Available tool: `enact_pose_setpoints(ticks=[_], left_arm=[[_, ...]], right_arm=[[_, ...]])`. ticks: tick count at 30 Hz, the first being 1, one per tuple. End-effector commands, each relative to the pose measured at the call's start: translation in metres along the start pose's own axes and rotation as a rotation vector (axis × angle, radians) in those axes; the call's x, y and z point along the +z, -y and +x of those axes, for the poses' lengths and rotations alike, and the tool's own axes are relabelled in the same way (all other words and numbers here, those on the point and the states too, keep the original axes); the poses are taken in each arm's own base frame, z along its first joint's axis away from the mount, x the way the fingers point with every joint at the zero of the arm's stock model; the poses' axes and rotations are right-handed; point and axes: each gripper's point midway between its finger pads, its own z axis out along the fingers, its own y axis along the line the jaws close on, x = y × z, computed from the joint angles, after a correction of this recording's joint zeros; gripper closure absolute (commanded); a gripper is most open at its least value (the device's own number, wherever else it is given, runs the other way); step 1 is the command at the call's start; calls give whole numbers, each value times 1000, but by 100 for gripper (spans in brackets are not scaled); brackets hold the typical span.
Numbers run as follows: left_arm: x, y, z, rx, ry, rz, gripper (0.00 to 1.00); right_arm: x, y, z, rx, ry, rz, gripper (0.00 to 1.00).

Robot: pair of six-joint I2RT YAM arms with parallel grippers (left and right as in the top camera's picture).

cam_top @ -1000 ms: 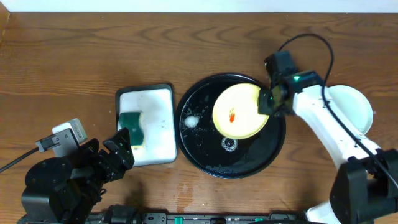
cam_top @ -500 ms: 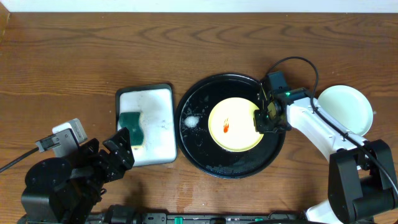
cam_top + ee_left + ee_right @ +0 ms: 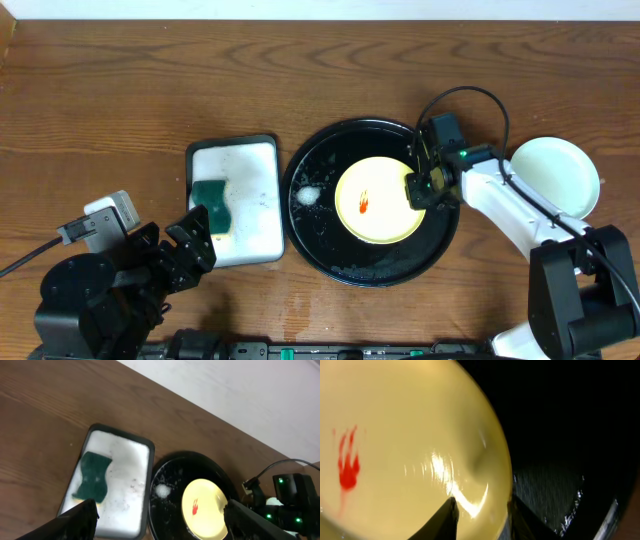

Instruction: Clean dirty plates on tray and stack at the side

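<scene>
The yellow plate (image 3: 363,202) has a red smear on it, so next my left gripper brings the green sponge (image 3: 212,204) to wipe it while my right gripper holds the plate's rim still.
The yellow plate (image 3: 375,200) with a red smear lies flat in the black tray (image 3: 330,265). It also shows in the left wrist view (image 3: 202,510) and fills the right wrist view (image 3: 395,435). My right gripper (image 3: 418,190) is at the plate's right rim, with one finger over the plate's face and one outside the edge (image 3: 482,510), opening to let go of the rim. A pale mint plate (image 3: 560,175) sits on the table right of the tray. My left gripper (image 3: 192,243) is open and empty at the front left (image 3: 160,527), well away from the tray.
A small white tray with a black rim (image 3: 250,160) holds foam and a green sponge (image 3: 212,203), left of the black tray. A blob of foam (image 3: 306,196) and water drops lie in the black tray. The right arm's cable arcs above the tray.
The right gripper brought the tilted yellow plate down and left until it lay flat in the black tray. The left arm has not moved.
</scene>
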Motion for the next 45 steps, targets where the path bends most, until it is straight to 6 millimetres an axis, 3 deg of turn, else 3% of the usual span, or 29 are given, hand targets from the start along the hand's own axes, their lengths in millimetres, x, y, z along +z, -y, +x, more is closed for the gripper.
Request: enact_pose_setpoints(ticks=[1, 4, 7, 10, 16, 19, 26, 30, 34, 45], left_arm=[[-3, 1, 3, -3, -16, 7, 19], [4, -2, 12, -6, -53, 3, 19], [8, -6, 24, -9, -99, -8, 18], [11, -10, 29, -10, -117, -22, 19], [31, -27, 49, -15, -245, -123, 19], [48, -50, 58, -6, -343, -275, 19], [102, -71, 76, 20, -564, -434, 20], [138, -88, 91, 78, -692, -515, 30], [167, -112, 102, 119, -763, -633, 47], [223, -156, 134, 126, -878, -755, 44]], right_arm=[[7, 7, 8, 22, 15, 28, 68], [13, 16, 14, 66, 14, 42, 74], [18, 26, 25, 140, -5, 65, 73], [21, 28, 30, 156, -18, 68, 99], [21, 28, 26, 155, -1, 65, 99], [21, 28, 25, 155, 2, 64, 99], [21, 28, 27, 144, -5, 65, 99], [21, 28, 28, 144, -10, 66, 99], [21, 28, 29, 145, -13, 66, 99], [21, 25, 30, 146, -19, 52, 99]])
